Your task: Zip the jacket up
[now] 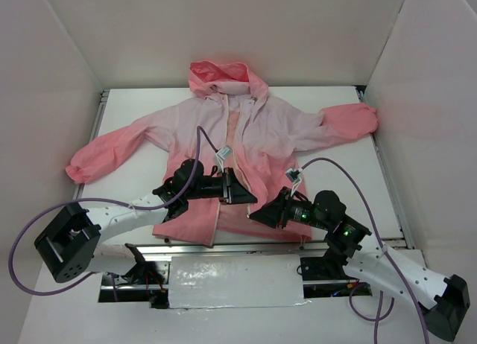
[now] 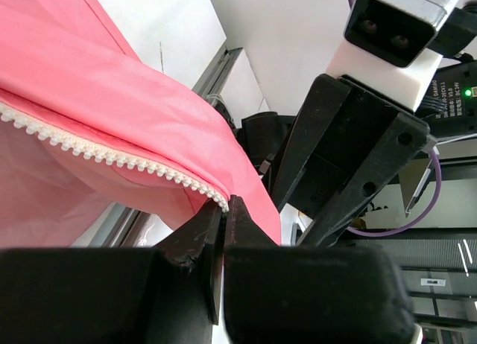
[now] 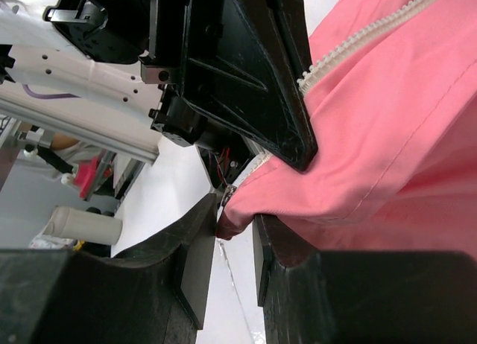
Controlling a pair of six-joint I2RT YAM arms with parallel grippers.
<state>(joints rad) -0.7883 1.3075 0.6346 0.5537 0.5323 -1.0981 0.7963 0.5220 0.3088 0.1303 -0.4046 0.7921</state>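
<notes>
Both of the robot's grippers hold the same front edge (image 3: 261,189), so next the right gripper pinches the zipper's bottom end to free the left gripper to get the other front edge (image 1: 217,228).
The pink jacket (image 1: 276,128) lies spread open on the white table (image 1: 358,173), with its hood at the far side. My left gripper (image 1: 242,193) is over the lower front, shut on the bottom end of one white zipper row (image 2: 112,156); its tips (image 2: 225,206) pinch the coral edge there. My right gripper (image 1: 256,214) is close beside it at the hem. Its jaws (image 3: 237,225) stand narrowly apart, with a folded corner of the coral hem (image 3: 246,210) loose between them. The same zipper row (image 3: 350,46) runs up to the right. The left gripper's finger (image 3: 261,83) hangs just above.
White walls close in the table on three sides, with metal rails (image 1: 99,113) at the edges. A silver taped patch (image 1: 235,281) lies between the arm bases. Purple cables (image 1: 201,135) arch over the jacket. A white bottle (image 3: 82,225) lies off the table.
</notes>
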